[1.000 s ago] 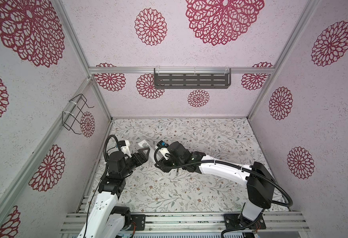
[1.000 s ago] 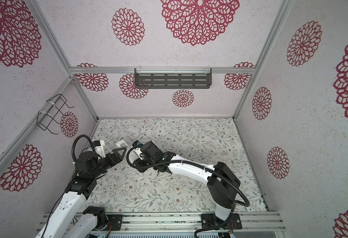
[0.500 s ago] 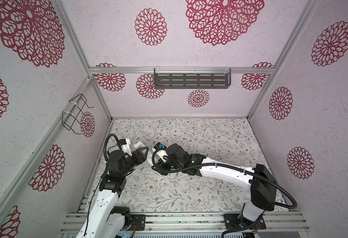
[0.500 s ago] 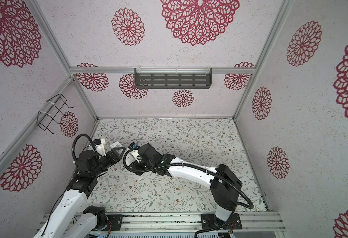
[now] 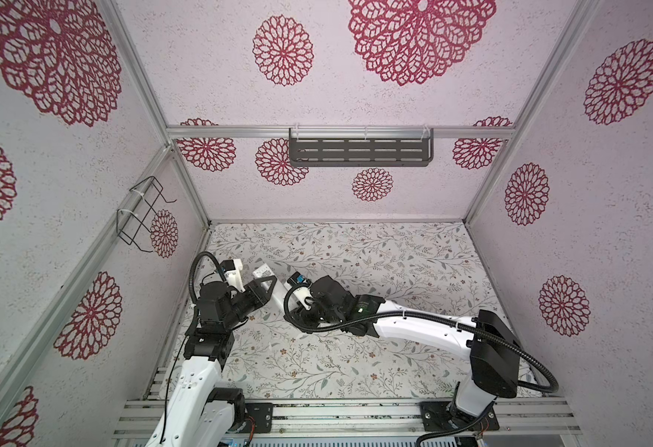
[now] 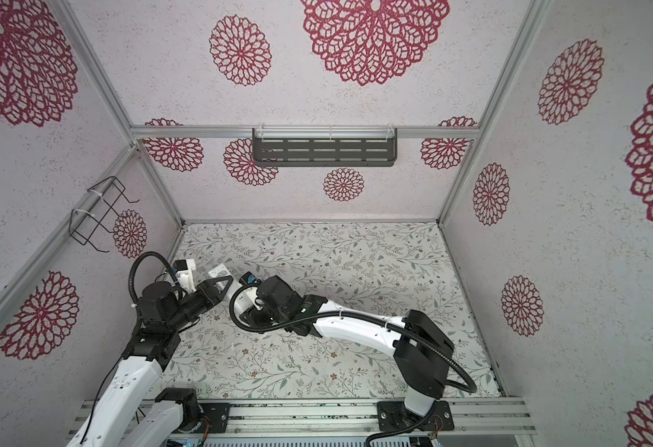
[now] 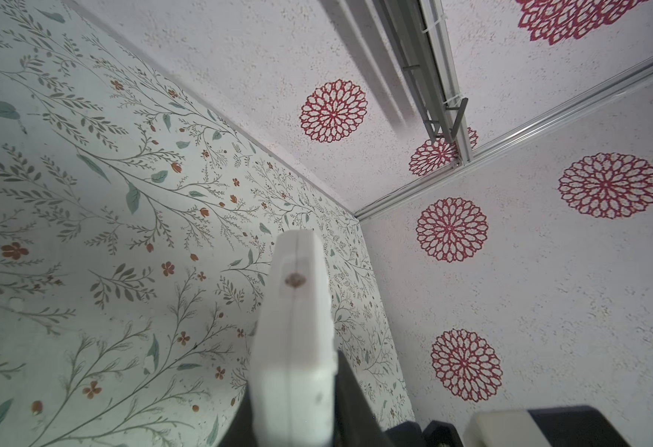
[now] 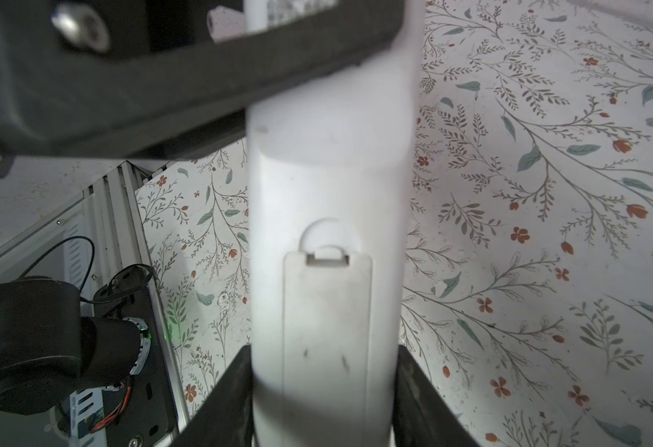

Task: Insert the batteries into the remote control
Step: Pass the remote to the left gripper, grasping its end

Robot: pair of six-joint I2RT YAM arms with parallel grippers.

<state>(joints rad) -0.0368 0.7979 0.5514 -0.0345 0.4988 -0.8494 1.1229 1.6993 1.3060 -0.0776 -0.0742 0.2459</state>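
Note:
I am clamping the remote control's end with the closed battery cover (image 8: 326,331) in my right gripper, so I should open that gripper and bring the end of one finger to the cover's latch (image 8: 328,257).
The remote control (image 8: 329,193) is a slim white bar held in the air between both grippers, at the left of the table in both top views (image 5: 262,271) (image 6: 219,271). My right gripper (image 8: 325,387) is shut across its width at the end with the closed battery cover (image 8: 327,329). My left gripper (image 7: 294,406) is shut on the remote's flat front and back (image 7: 298,329) near the other end, and its black finger (image 8: 162,77) crosses the right wrist view. The batteries are out of view.
The floral table (image 5: 356,348) is walled on three sides. A grey slotted shelf (image 5: 359,151) hangs on the back wall and a wire basket (image 5: 143,216) on the left wall. An aluminium rail (image 5: 336,414) runs along the front edge.
My left gripper has gone from open to shut on the remote. The right arm has carried the remote a little to the left.

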